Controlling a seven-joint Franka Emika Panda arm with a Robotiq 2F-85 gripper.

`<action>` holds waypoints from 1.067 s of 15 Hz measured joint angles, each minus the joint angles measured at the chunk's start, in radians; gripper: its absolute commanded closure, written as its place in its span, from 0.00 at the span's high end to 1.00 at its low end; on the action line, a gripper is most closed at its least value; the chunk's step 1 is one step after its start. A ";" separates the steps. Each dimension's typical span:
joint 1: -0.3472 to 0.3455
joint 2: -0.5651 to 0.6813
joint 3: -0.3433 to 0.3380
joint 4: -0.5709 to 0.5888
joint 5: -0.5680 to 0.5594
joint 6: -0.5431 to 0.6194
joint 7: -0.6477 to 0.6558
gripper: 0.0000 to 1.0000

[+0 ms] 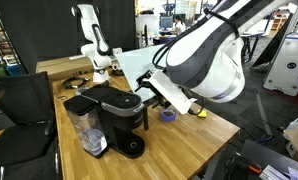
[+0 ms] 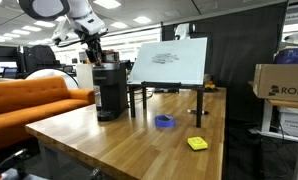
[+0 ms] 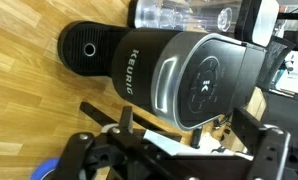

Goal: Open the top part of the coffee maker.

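Note:
The robot's open gripper is hovering beside the lid, clear of its silver handle [image 3: 167, 82], so the gripper should move across and bring a finger under the handle's front edge [image 3: 155, 96] to lift it.
The coffee maker [image 1: 117, 118] is black and stands on the wooden table; it shows in both exterior views [image 2: 110, 92]. Its clear water tank [image 1: 87, 131] is on one side and a round drip base [image 3: 89, 47] at the bottom. The top part [image 3: 202, 85], a rounded glossy black lid, lies closed; it also shows in an exterior view [image 1: 119, 99]. My gripper [image 3: 184, 130] is open and empty. It hovers just above and beside the lid [image 2: 109, 66], with one finger on each side in the wrist view. It also shows in both exterior views [image 1: 149, 86] [image 2: 92, 50].
A white slanted board [image 2: 174, 60] stands on the table behind the machine. A blue tape roll [image 2: 165, 122] and a yellow object [image 2: 197, 143] lie on the wood. Another white robot arm [image 1: 93, 40] stands at the back. An orange sofa [image 2: 29, 100] is beside the table.

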 measured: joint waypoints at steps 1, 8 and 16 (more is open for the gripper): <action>0.038 0.000 -0.039 0.000 -0.018 0.008 0.006 1.00; 0.323 -0.002 -0.355 -0.011 -0.186 0.083 0.102 1.00; 0.466 -0.007 -0.587 0.042 -0.421 0.098 0.239 1.00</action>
